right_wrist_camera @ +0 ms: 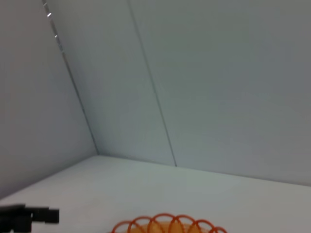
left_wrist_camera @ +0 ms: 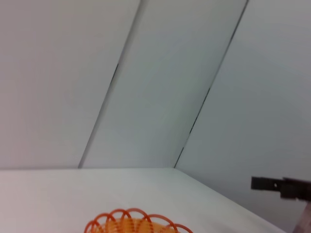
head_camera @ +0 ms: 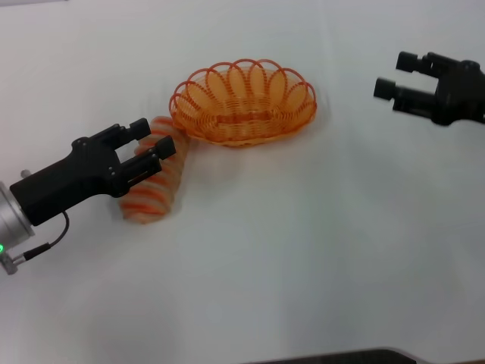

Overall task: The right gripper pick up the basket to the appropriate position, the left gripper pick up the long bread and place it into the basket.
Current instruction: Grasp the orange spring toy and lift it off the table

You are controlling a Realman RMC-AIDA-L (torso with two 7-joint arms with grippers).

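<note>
The long bread's far end [head_camera: 162,126] is under my level left gripper, so next the gripper moves back, points its fingers down and goes down across the bread's middle [head_camera: 161,180].
The orange wire basket [head_camera: 244,102] rests on the white table, slightly back of centre, and its scalloped rim also shows in the left wrist view [left_wrist_camera: 131,222] and the right wrist view [right_wrist_camera: 170,224]. The long bread [head_camera: 155,189], pale tan with orange stripes, lies just left of the basket. My left gripper [head_camera: 151,145] hangs open well above the bread, both fingers pointing level towards the basket's side. My right gripper [head_camera: 395,76] is open and empty, well to the right of the basket. Each wrist view shows the other arm's gripper far off [left_wrist_camera: 282,187] [right_wrist_camera: 29,217].
Grey wall panels stand behind the white table [head_camera: 303,250]. A dark edge runs along the table's front.
</note>
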